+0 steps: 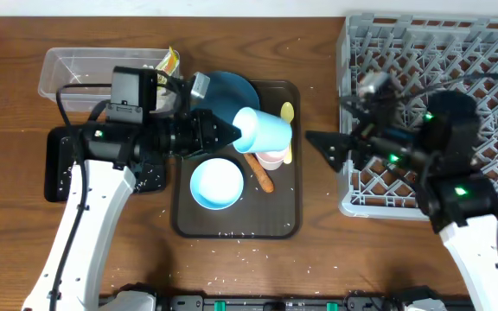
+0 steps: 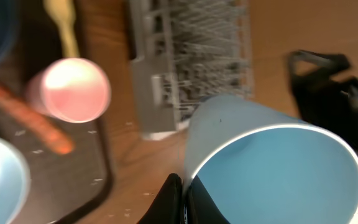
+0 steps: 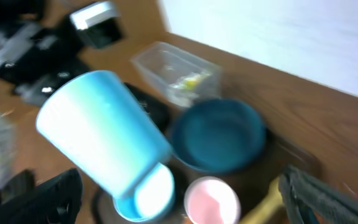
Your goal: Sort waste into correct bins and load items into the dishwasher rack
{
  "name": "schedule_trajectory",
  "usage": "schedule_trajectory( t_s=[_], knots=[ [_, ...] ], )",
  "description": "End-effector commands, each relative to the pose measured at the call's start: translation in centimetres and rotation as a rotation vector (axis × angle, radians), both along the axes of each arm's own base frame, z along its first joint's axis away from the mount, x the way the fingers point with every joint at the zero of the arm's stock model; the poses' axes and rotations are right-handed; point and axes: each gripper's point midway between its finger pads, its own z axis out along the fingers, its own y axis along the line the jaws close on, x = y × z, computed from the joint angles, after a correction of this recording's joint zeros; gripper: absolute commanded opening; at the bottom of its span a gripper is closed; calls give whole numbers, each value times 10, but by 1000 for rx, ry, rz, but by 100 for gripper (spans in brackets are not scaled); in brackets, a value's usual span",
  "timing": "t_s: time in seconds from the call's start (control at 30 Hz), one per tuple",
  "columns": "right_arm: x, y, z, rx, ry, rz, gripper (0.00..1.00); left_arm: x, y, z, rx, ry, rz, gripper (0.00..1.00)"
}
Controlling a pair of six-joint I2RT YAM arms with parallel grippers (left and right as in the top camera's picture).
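Observation:
The small blue cup's rim [image 1: 243, 130] is in my left gripper, away from the dishwasher rack, so my right gripper should take hold of the cup's base [image 1: 285, 136] and put the cup in the rack with its opening down.
My left gripper [image 1: 232, 131] is shut on the rim of the small blue cup [image 1: 264, 130] and holds it tilted above the brown serving tray [image 1: 232, 226]. The left wrist view shows the jaws [image 2: 184, 199] pinching the cup's wall [image 2: 272, 162]. The tray holds the dark-blue plate [image 1: 227, 91], light-blue bowl [image 1: 216, 184], pink cup [image 1: 272, 158], yellow spoon [image 1: 287, 117] and carrot piece [image 1: 258, 171]. My right gripper [image 1: 327, 147] is open and empty beside the grey dishwasher rack [image 1: 430, 52], facing the cup [image 3: 104, 137]. No tissue shows.
The clear tub [image 1: 80, 69] at the back left holds the yellow-green wrapper [image 1: 171, 60]. The black tray [image 1: 59, 168] lies mostly under my left arm. Rice grains [image 1: 232, 276] are scattered on the wood table and the trays.

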Motion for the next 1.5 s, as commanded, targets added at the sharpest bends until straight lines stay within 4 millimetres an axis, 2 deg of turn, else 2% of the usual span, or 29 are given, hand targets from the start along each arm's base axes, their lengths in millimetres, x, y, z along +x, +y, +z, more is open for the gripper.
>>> schedule_trajectory(
  t_s=[0.0, 0.13, 0.27, 0.5, 0.77, 0.9, 0.97, 1.03, 1.33, 1.4, 1.47],
  knots=[
    [-17, 28, 6, 70, -3, 203, 99, -10, -9, 25, -144, -21, -101, 6],
    [-18, 42, 6, 130, -20, 336, 99, -13, -9, 41, -231, -50, -145, 6],
    [-15, 51, 7, 190, -8, 422, 99, -13, -9, 42, -243, -40, -149, 6],
    [-23, 70, 10, 228, -26, 528, 89, -13, -9, 42, -244, -34, -146, 6],
    [-25, 73, 18, 236, -62, 540, 73, -13, -9, 42, -242, -34, -146, 6],
    [-23, 71, 18, 237, -64, 533, 67, -12, -9, 41, -237, -36, -142, 16],
    [-21, 69, 18, 239, -54, 522, 63, -11, -9, 40, -229, -37, -136, 27],
    [-17, 65, 18, 241, -43, 508, 63, -8, -7, 36, -205, -38, -117, 33],
    [17, 25, 17, 268, 50, 342, 59, 3, -1, 23, -121, -48, -54, 40],
    [33, 10, 10, 276, 112, 241, 56, 8, 2, 17, -80, -53, -23, 41],
    [51, -11, -5, 273, 201, 104, 53, 17, 9, 6, -7, -61, 33, 42]
  ],
)
